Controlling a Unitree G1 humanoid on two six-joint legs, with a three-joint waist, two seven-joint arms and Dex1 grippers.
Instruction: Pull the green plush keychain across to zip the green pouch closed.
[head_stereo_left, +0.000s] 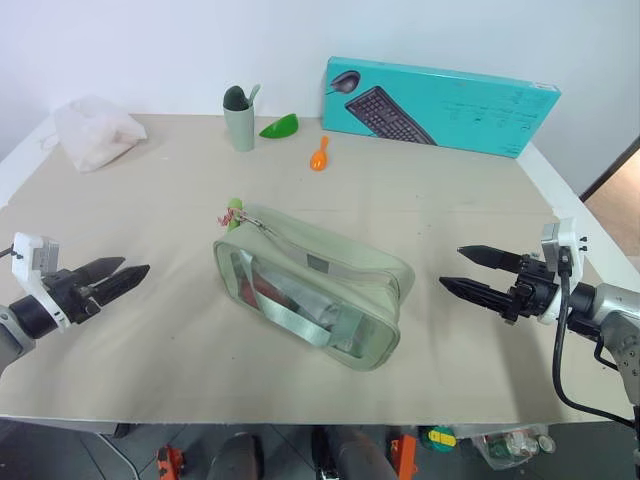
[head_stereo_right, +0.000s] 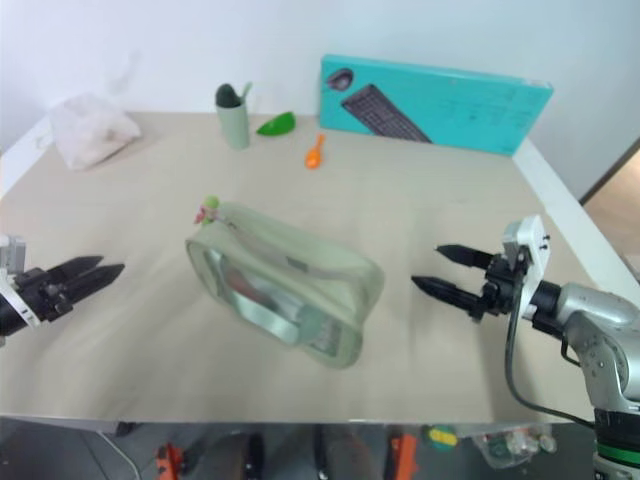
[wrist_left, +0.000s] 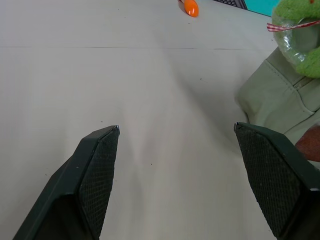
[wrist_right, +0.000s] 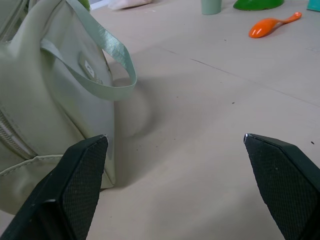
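Note:
Next, my right gripper pinches the opposite end (head_stereo_left: 396, 302), turns the green pouch (head_stereo_left: 312, 284) straight and holds it before zipping, because the pouch slants from the keychain toward me.
The green pouch (head_stereo_left: 330, 275) lies in the middle of the table, its clear front panel and strap handle facing me. The green plush keychain (head_stereo_left: 234, 212) hangs at its far left corner, with red thread bits beside it; it also appears as a fuzzy green charm (wrist_left: 300, 30) in the left wrist view. My left gripper (head_stereo_left: 118, 276) hovers open at the table's left, well short of the pouch, nothing between its fingers. My right gripper (head_stereo_left: 472, 270) is open to the right of the pouch, pointing at it with a gap between them.
A grey-green cup (head_stereo_left: 239, 120), a bright green scoop (head_stereo_left: 281, 126) and an orange spoon (head_stereo_left: 319, 155) sit at the back. A teal keyboard box (head_stereo_left: 440, 104) stands at the back right, a white plastic bag (head_stereo_left: 95, 132) at the back left.

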